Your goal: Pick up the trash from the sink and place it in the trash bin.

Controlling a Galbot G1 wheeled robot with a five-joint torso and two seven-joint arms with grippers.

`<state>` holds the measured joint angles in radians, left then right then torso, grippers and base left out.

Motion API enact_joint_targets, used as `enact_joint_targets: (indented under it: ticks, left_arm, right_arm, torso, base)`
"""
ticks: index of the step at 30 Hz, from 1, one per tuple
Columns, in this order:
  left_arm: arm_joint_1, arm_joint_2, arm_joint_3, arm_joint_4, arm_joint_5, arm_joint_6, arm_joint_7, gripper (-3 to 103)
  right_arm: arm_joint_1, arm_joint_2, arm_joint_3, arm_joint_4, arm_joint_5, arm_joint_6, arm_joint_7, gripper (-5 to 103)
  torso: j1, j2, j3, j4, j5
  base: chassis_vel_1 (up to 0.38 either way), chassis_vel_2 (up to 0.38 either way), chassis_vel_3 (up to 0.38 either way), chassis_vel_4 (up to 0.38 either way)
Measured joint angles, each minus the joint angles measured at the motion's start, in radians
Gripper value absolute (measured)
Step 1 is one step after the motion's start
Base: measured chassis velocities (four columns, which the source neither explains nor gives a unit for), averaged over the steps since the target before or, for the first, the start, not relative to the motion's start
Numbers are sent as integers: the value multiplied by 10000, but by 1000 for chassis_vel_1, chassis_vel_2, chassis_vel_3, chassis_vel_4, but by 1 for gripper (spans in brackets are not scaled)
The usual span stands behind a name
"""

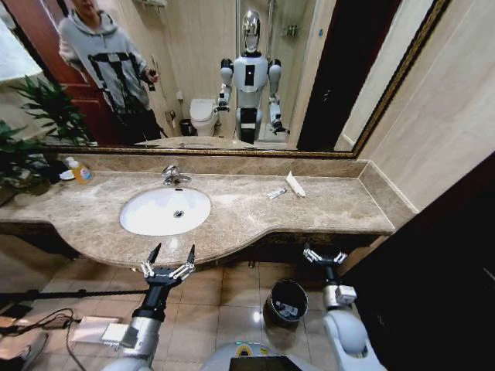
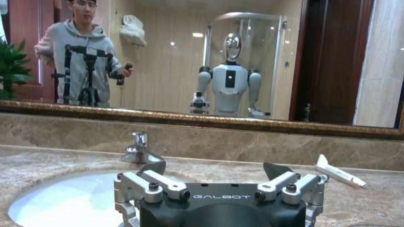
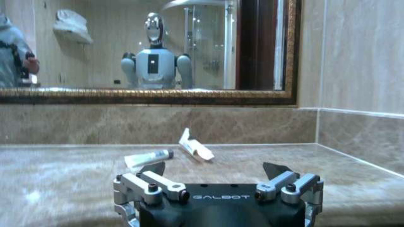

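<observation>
The white folded piece of trash (image 1: 295,185) has thin sides and an upturned flap (image 3: 185,135), so it will get pinched flat when I close my right gripper.
The white oval sink (image 1: 151,212) sits in the beige marble countertop (image 1: 332,209) under a chrome faucet (image 1: 174,176); its basin looks bare. Two pieces of trash lie on the counter right of it: a crumpled white paper box (image 1: 295,184) (image 3: 196,146) (image 2: 339,171) and a smaller tube (image 1: 276,193) (image 3: 148,157). The round black trash bin (image 1: 288,282) stands on the floor below the counter. My left gripper (image 1: 170,259) (image 2: 215,170) is open in front of the sink (image 2: 57,201), above the counter edge. My right gripper (image 1: 325,256) (image 3: 215,169) is open in front of the counter's right part, near the bin.
An orange-yellow soap bottle (image 1: 80,171) and a potted plant (image 1: 31,147) stand at the counter's left end. A large mirror runs along the back wall. Cables and a flat device (image 1: 46,325) lie on the tiled floor at left. A dark panel (image 1: 433,286) stands close at right.
</observation>
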<state>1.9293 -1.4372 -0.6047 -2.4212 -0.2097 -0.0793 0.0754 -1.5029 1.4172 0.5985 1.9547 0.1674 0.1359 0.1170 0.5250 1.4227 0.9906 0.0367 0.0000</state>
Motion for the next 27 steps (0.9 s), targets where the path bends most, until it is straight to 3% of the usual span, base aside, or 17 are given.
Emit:
enact_joint_targets:
  ticks: [14,27]
  left_arm:
    - [0,0,0,0,0,0,1,100]
    - [0,0,0,0,0,0,0,100]
  right_arm:
    - [3083,-1295,-657,-1601,1064,-1562,-760,100]
    - [6168,-1729,-1491,-4632,1087,-1820,-1005,100]
  torso:
    - [1,-1,1,1,1]
    - [1,-1,1,0,0]
  base:
    - [0,0,0,0]
    - [0,0,0,0]
